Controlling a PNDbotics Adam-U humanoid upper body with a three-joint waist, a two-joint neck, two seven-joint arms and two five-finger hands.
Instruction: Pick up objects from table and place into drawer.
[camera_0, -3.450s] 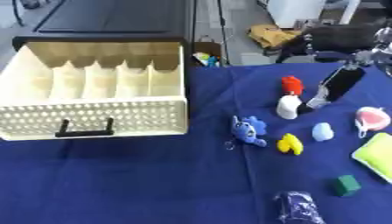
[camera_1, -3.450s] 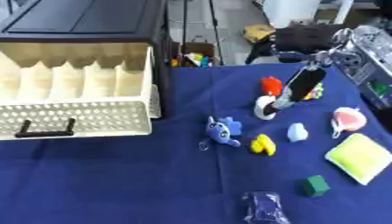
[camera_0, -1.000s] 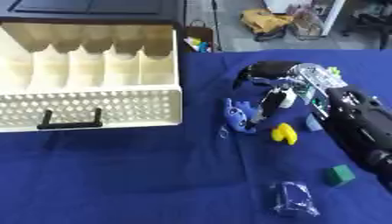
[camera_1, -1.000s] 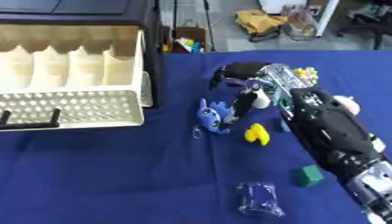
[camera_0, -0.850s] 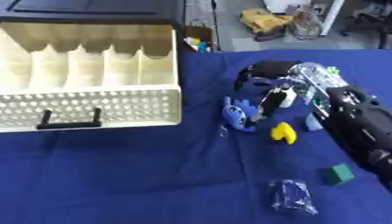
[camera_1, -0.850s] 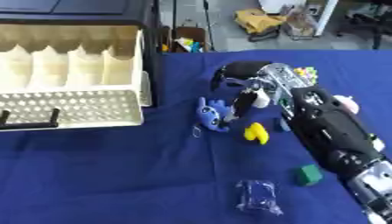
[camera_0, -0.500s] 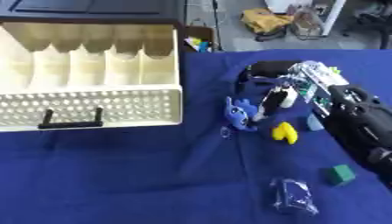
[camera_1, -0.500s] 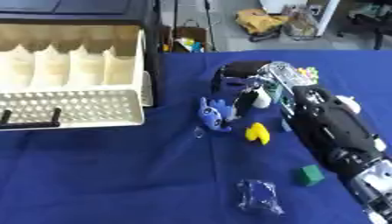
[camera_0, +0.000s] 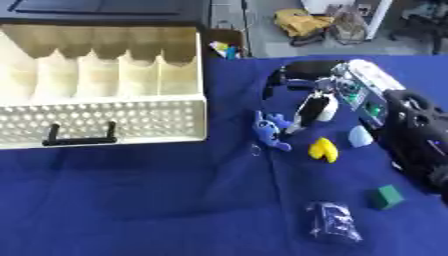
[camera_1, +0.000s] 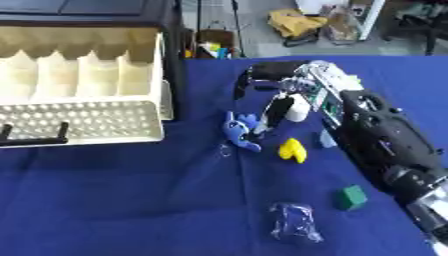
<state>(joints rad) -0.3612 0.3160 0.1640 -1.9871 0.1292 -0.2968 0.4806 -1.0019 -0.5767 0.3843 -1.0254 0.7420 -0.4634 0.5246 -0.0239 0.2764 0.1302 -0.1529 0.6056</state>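
A thin loop is attached to the blue plush toy, so the loop will come up with the toy when my gripper lifts it.
The cream drawer (camera_0: 105, 117) stands open at the left, with dividers inside and a black handle (camera_0: 80, 136) on its front. On the blue cloth lie a blue plush toy (camera_0: 271, 131), a yellow toy (camera_0: 324, 149), a pale blue piece (camera_0: 360, 135), a green cube (camera_0: 383, 196) and a small clear bag (camera_0: 332, 222). My right hand (camera_0: 302, 114) reaches in from the right, open, with its bent fingers reaching left behind the blue toy and its thumb at the toy's right side. A white object (camera_1: 298, 107) sits just behind those fingers. My left hand shows in no view.
My right forearm (camera_1: 376, 130) lies across the right part of the table and hides what is under it. The table's far edge (camera_0: 262, 57) runs just behind the drawer, with small colourful items (camera_0: 223, 49) and floor clutter beyond it.
My right hand has come from the far right edge down to the blue toy; over the last second it barely moves. The camera has shifted too. No object has been lifted.
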